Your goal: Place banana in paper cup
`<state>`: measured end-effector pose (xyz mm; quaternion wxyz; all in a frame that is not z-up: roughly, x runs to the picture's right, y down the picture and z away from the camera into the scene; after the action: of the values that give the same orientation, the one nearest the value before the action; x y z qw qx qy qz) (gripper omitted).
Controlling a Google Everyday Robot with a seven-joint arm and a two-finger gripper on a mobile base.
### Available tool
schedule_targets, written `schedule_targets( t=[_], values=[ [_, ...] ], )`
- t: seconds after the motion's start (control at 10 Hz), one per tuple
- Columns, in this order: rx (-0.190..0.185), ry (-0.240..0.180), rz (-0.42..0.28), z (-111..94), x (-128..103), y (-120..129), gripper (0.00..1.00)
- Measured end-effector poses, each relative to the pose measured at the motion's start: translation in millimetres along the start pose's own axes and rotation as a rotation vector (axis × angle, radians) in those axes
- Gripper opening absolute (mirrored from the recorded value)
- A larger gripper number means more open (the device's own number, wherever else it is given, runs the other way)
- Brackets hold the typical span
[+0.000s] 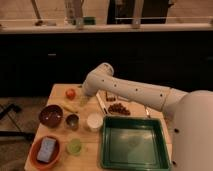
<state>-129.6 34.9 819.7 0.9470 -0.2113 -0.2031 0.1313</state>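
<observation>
The banana (69,107) looks long next to the narrow opening of the white paper cup (95,117), so the banana will stick out past the cup's rim when I lower it.
The banana (70,107) is a slim yellow piece lying on the wooden table (60,90) at its left, just below an orange-red fruit (70,93). The white paper cup (94,121) stands upright to the banana's lower right, next to a small dark metal cup (72,120). My white arm reaches in from the right, and its bent wrist hangs over the table's back left. The gripper (83,100) points down just right of the banana, open with nothing in it. It is partly hidden under the wrist.
A dark bowl (51,115) sits left of the metal cup. In front are a light green cup (75,146) and an orange bowl (46,151) holding a blue object. A large green tray (132,145) fills the front right, with dark snacks (117,107) behind it.
</observation>
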Motion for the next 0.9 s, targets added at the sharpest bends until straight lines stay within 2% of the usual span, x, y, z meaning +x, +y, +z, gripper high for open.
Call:
schedule_targets(
  t=[0.6,0.9],
  values=[
    [-0.024,0.026,0.040,56,-11,3,0.71],
    [-0.028,0.019,0.062,76,-5,8,0.71]
  ],
)
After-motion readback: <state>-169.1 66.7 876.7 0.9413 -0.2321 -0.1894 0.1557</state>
